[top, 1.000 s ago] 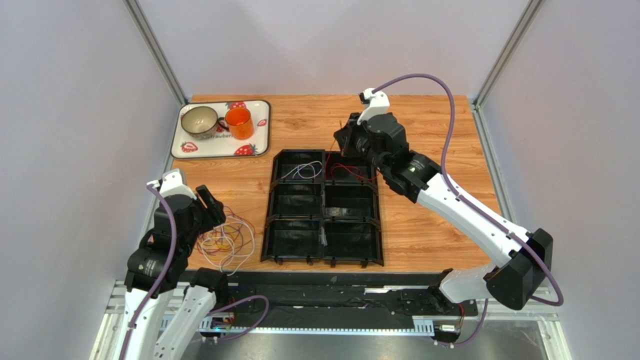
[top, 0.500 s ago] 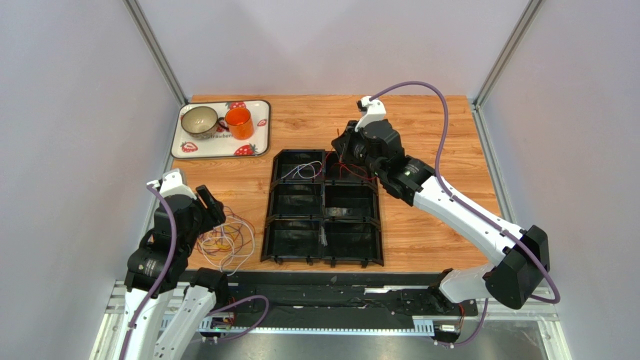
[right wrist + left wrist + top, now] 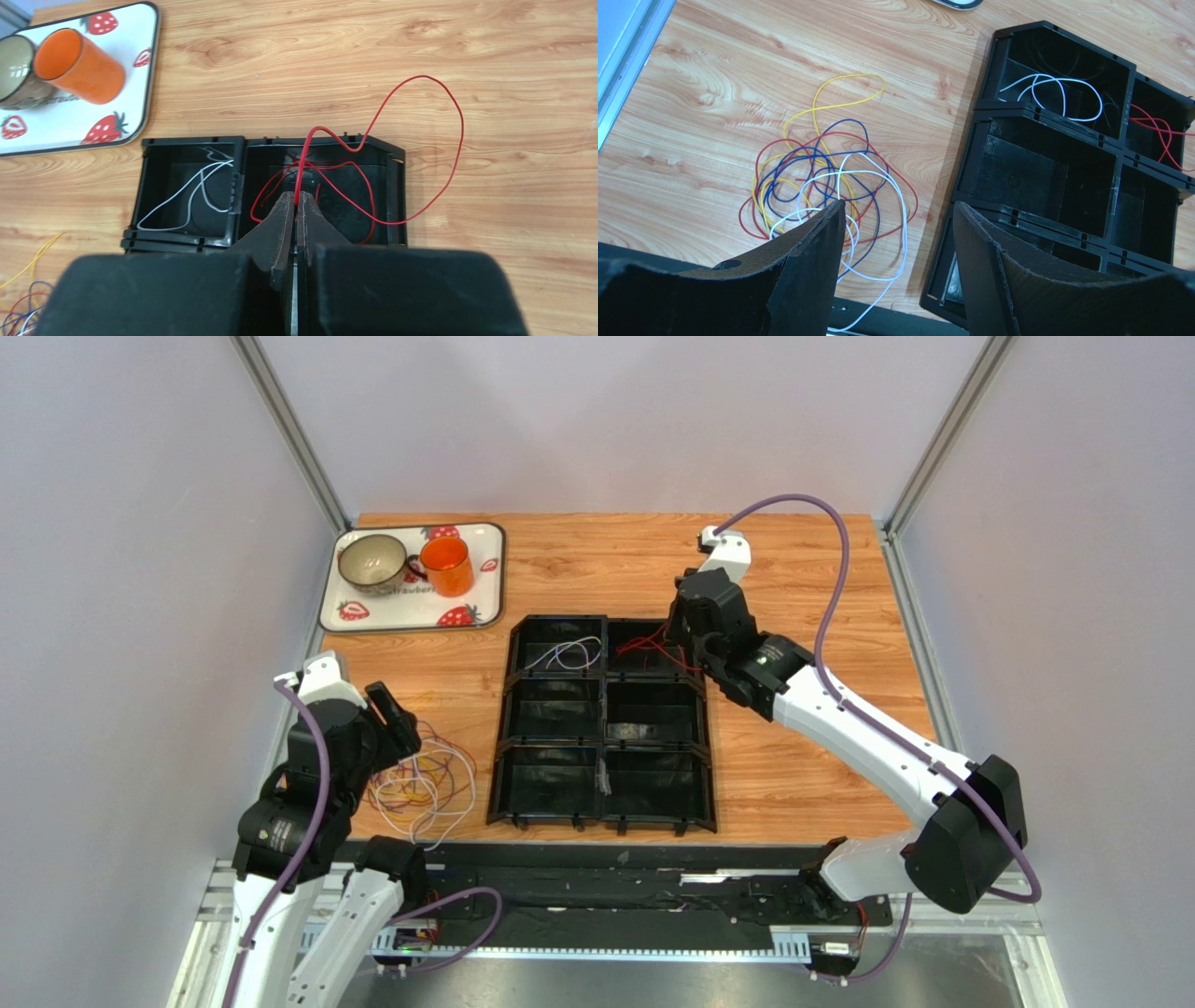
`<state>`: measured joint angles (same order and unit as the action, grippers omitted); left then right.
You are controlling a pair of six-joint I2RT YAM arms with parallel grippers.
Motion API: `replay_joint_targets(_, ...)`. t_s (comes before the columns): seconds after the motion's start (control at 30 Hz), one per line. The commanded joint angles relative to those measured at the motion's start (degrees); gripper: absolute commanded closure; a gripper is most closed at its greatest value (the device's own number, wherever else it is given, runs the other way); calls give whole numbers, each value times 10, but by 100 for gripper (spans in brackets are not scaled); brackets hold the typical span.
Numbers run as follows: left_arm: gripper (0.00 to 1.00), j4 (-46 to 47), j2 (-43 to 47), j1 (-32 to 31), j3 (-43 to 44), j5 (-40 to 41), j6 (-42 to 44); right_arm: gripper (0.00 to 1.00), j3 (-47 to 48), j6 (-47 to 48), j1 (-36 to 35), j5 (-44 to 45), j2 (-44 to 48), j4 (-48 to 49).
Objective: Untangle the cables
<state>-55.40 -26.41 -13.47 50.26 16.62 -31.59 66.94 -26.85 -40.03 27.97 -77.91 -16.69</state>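
My right gripper should keep moving the red cable [image 3: 303,155] down, because this cable hangs free of the tangle over the compartment [image 3: 643,647] beside the white cable. It should go on until the red cable's end is inside.
A tangle of thin red, blue, yellow and white cables [image 3: 418,787] lies on the wooden table left of the black compartment tray [image 3: 606,756]. My left gripper [image 3: 899,213] hovers open over the tangle, holding nothing. A white cable [image 3: 1053,91] lies in the tray's back-left compartment. My right gripper [image 3: 297,199] is shut on a red cable [image 3: 414,140] above the back-right compartment. That cable's loops lie partly in the compartment and partly out over the table behind the tray. From above, the right gripper [image 3: 683,623] is at the tray's back right corner.
A strawberry-print tray [image 3: 484,560] at the back left carries a grey-green ceramic cup [image 3: 372,560] and an orange cup [image 3: 448,566]. The black tray's other compartments look empty. Grey walls close in both sides, and a black rail runs along the near edge.
My right arm has swung to the right and turned its wrist, still pinching the red cable. The left arm and the tangle have not moved.
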Motion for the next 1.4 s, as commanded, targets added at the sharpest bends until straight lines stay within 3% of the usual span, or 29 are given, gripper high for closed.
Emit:
replay_joint_targets(0.0, 34, 17, -7, 2, 1, 3, 7, 100, 14, -19, 1, 46, -22, -11)
replay_joint_targets(0.73, 34, 19, -9, 2, 1, 2, 7, 100, 28, -104, -3, -161, -157, 47)
replay_joint_targets(1.37, 34, 21, -11, 2, 0, -1, 9, 100, 108, -68, -3, -159, -269, 24)
